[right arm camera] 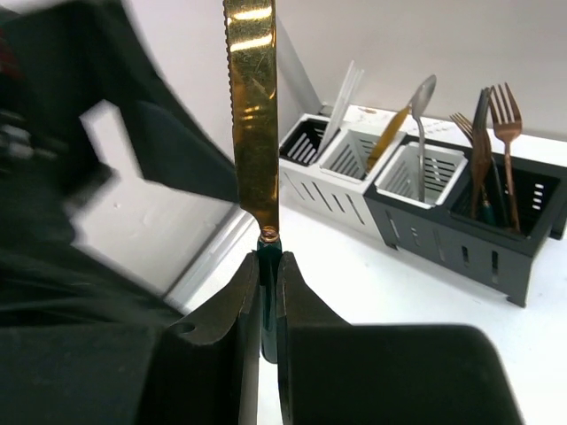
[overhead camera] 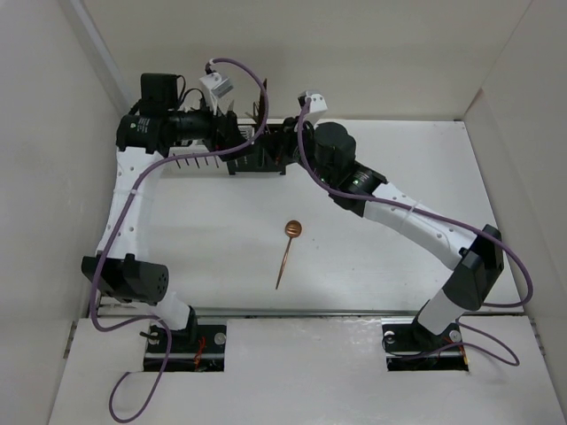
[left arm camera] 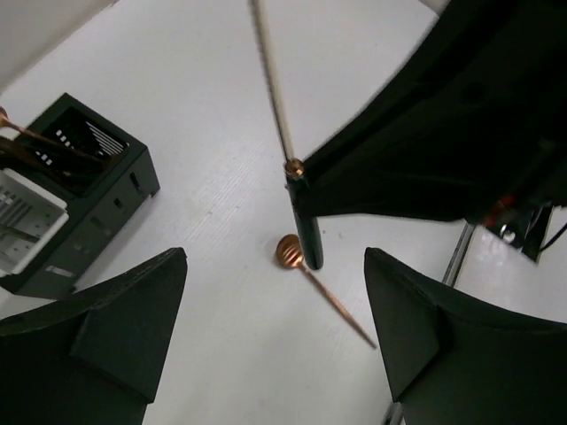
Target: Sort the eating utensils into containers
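My right gripper is holding the knife, and the white caddy for knives (right arm camera: 348, 159) is on my left gripper's side. My left gripper should therefore take hold of the knife's golden blade.
My right gripper (right arm camera: 267, 262) is shut on the dark green handle of a gold-bladed knife (right arm camera: 251, 106), with the serrated blade pointing up. The row of containers (right arm camera: 416, 190) stands beyond it: white caddies on the left with pale chopsticks (right arm camera: 341, 102), then a gold knife and a silver spoon (right arm camera: 416, 111), and forks (right arm camera: 496, 142) in the black end caddy. My left gripper (left arm camera: 275, 258) is open and empty, held above the table. The held knife (left arm camera: 306, 226) and a copper spoon (left arm camera: 288, 251) lying on the table show between its fingers. In the top view both grippers are at the back by the caddies (overhead camera: 257, 162); the copper spoon (overhead camera: 289, 243) lies mid-table.
A black caddy (left arm camera: 97, 186) with copper utensils sits left of my left gripper. The enclosure's white walls rise close behind the caddy row (overhead camera: 354, 53). Purple cables (overhead camera: 177, 159) loop over both arms. A metal rail (overhead camera: 292, 312) runs along the table's near edge.
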Available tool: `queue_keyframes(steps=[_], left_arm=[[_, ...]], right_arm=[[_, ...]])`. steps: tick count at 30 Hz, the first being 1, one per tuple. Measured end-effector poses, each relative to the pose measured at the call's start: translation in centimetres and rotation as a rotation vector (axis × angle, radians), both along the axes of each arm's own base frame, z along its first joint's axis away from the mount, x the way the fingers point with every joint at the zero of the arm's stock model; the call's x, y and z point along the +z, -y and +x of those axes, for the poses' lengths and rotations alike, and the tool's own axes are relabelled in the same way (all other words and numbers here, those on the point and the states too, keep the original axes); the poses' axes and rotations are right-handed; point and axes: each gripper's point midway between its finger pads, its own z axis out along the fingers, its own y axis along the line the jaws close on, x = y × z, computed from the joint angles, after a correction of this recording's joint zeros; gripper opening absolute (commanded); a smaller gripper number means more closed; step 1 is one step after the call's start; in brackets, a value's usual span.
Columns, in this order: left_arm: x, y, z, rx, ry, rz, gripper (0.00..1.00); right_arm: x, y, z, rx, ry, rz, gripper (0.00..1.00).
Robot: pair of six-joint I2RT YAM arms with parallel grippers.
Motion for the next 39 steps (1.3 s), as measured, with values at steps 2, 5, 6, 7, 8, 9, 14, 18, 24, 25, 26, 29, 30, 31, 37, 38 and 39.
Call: queue_keyframes(steps=[2,5,6,7,8,9,14,18,24,25,26,29,30,31,37,38,39], left_arm=[[1.2,-0.6,-0.6,-0.050,0.063,0.011,0.79],[2.8,-0.8,-0.9,-0.084,0.132,-0.007,0.77],[3.1,-0.7,-0.7,-0.078,0.129,-0.027,0.75],[3.3,-0.5,-0.3,-0.062,0.117,-0.053,0.75],[3.1,-0.2,0.3,-0.040,0.095,-0.074,0.73],[2.6,0.1,0.7,-0.016,0.062,-0.090,0.73],[-0.7,1.8,2.5,0.097,-0.112,-0.119,0.73],[-1.9,2.8,2.8,0.143,-0.190,-0.145,0.72],[-0.7,2.9,3.0,0.157,-0.249,-0.228,0.68],[-0.3,2.7,3.1,0.160,-0.248,-0.243,0.68],[0.1,2.4,3.5,0.167,-0.243,-0.261,0.68],[0.9,1.9,3.9,0.164,-0.247,-0.301,0.67],[1.2,1.8,3.9,0.156,-0.255,-0.316,0.66],[1.4,1.8,3.9,0.150,-0.260,-0.327,0.66],[1.5,2.4,3.9,0.132,-0.263,-0.340,0.66],[1.2,2.8,3.8,0.124,-0.270,-0.338,0.66],[0.9,3.2,3.5,0.115,-0.279,-0.334,0.66]], right_arm=[[-0.3,0.0,0.0,0.002,0.001,-0.015,0.00],[-0.4,0.0,-0.1,0.013,0.008,-0.025,0.00],[-0.4,-0.1,-0.1,0.016,0.009,-0.026,0.00],[-0.4,-0.1,-0.2,0.022,0.010,-0.027,0.00],[-0.4,-0.2,-0.2,0.026,0.010,-0.027,0.00],[-0.4,-0.2,-0.3,0.029,0.011,-0.028,0.00],[-1.5,0.6,0.4,0.004,-0.002,-0.068,0.00],[-2.3,1.5,1.0,-0.025,-0.016,-0.096,0.00],[-1.6,1.7,1.1,-0.035,0.003,-0.082,0.00],[-1.6,1.8,0.9,-0.030,0.004,-0.080,0.00],[-1.7,1.7,0.6,-0.021,0.003,-0.081,0.00],[-1.6,1.4,-0.1,0.000,0.007,-0.079,0.00],[-1.5,1.3,-0.1,0.003,0.010,-0.076,0.00],[-1.4,1.3,-0.1,0.004,0.011,-0.074,0.00],[-1.5,1.3,-0.1,0.006,0.011,-0.075,0.00],[-1.5,1.3,-0.2,0.007,0.010,-0.075,0.00],[-1.5,1.3,-0.2,0.008,0.011,-0.075,0.00]])
